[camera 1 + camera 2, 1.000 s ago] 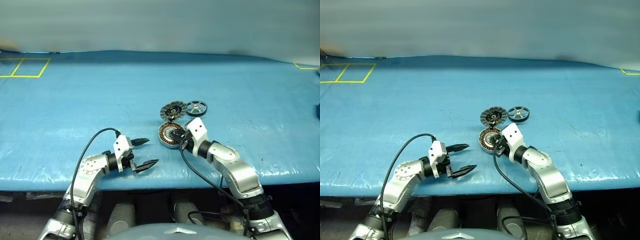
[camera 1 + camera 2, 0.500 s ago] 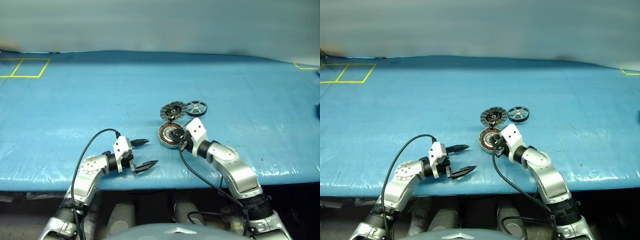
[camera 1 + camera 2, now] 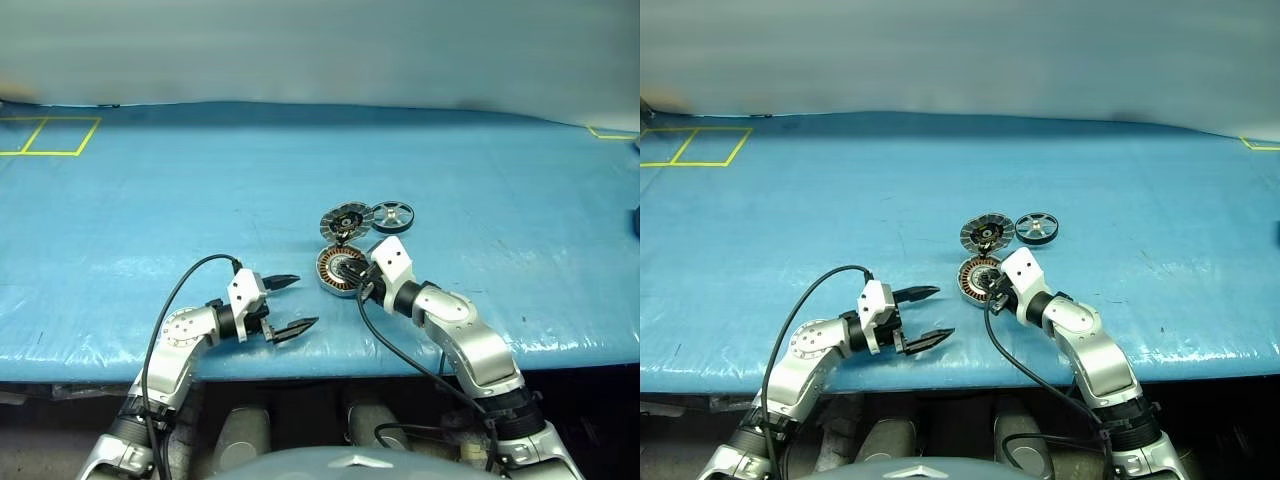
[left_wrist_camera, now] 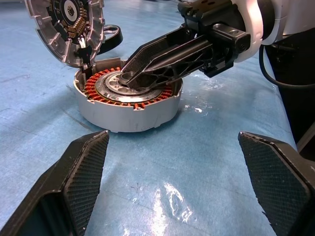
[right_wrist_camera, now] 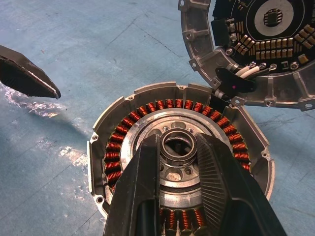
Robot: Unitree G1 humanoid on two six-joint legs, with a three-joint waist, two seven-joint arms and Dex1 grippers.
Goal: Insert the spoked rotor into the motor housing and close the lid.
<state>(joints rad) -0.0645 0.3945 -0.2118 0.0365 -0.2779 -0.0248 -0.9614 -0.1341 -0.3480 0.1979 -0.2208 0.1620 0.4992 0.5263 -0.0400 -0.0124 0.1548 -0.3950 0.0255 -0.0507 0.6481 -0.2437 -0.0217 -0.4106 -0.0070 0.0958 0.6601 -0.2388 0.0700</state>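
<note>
The silver ring (image 5: 178, 146) is standing above the centre of the housing, so the robot's right gripper needs to let go of the ring and push its rim (image 5: 178, 132) down with shut fingers before getting the rotor.
The motor housing (image 3: 328, 268) lies on the blue table with its copper windings (image 5: 118, 147) showing. Its lid (image 3: 345, 221) stands tilted open on the hinge at the far side, dark inner face (image 5: 266, 29) towards me. The spoked rotor (image 3: 392, 214) lies flat just right of the lid. My right gripper (image 5: 178, 143) reaches over the housing, its fingers (image 4: 162, 54) clasping the raised silver ring at the centre. My left gripper (image 3: 303, 302) hovers open and empty to the left of the housing, pointing towards it.
Yellow tape squares (image 3: 50, 135) mark the far left of the blue table, and another yellow mark (image 3: 610, 131) sits at the far right. The table's front edge (image 3: 330, 360) runs just below both grippers.
</note>
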